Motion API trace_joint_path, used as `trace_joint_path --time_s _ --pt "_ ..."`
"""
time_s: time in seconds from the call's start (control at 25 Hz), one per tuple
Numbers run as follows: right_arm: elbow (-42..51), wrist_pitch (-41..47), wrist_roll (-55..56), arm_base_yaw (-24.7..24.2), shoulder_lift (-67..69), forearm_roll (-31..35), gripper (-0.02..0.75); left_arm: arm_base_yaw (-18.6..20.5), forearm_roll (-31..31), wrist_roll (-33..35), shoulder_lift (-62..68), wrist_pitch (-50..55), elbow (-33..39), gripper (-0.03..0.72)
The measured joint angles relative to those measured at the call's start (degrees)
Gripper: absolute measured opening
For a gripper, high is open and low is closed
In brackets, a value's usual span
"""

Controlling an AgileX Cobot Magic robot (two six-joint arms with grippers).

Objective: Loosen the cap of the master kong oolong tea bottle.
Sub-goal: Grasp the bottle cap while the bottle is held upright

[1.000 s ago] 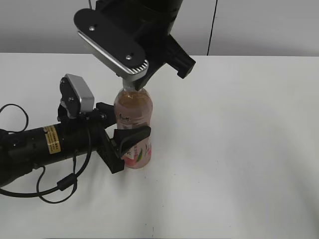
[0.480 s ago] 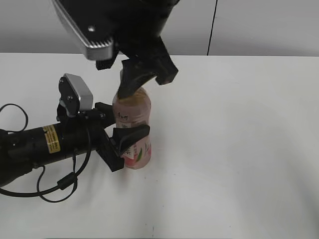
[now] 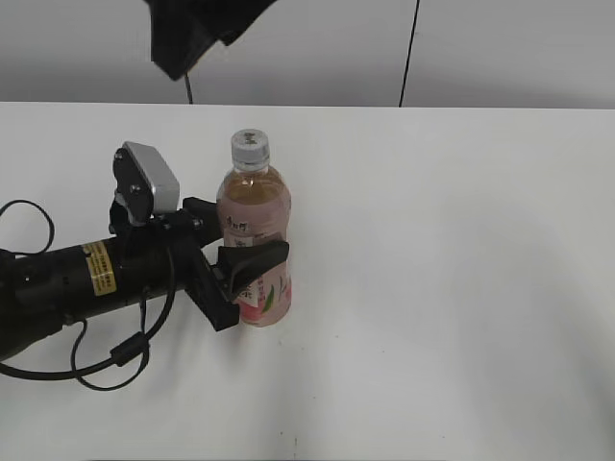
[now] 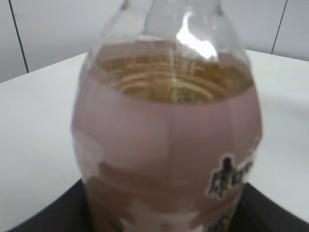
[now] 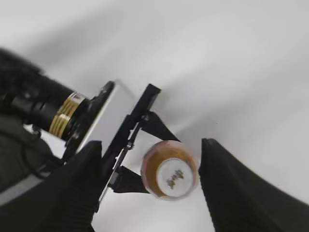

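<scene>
My right gripper's open fingers are off-centre above the white cap [image 5: 175, 179]. Next, I turn the wrist and centre over the cap [image 3: 250, 149] before I go down to twist it.
The master kong oolong tea bottle [image 3: 256, 245] stands upright on the white table, full of pinkish-amber tea, with its white cap [image 3: 249, 149] on top. My left gripper [image 3: 235, 257] is shut on the bottle's lower body from the left. The bottle fills the left wrist view [image 4: 169, 140]. My right gripper [image 5: 150, 181] is open and high above the bottle, which shows between its fingers from above with the cap [image 5: 173, 178] and its dark mark. In the exterior view only a dark part of the right arm [image 3: 197, 29] shows at the top edge.
The left arm [image 3: 77, 283] lies low across the table's left side with a black cable [image 3: 115, 360] looping beside it. The white table [image 3: 461, 288] reaches to a grey wall at the back.
My right gripper has let go of the cap and risen up and left, almost out of the exterior view. The cap is now uncovered. The left gripper and bottle have not moved.
</scene>
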Motion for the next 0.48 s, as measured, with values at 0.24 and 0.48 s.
trace_joint_path --time_s 0.24,0.48 --pt "-1.9 0.0 25.2 -0.1 -0.1 -13.5 0.482 0.0 -0.1 -0.1 0.0 0.0 0.0 0.385" --pt "-0.3 0.0 32.9 -0.1 -0.1 -14.7 0.482 0.0 -0.2 -0.1 0.0 0.0 0.0 0.385"
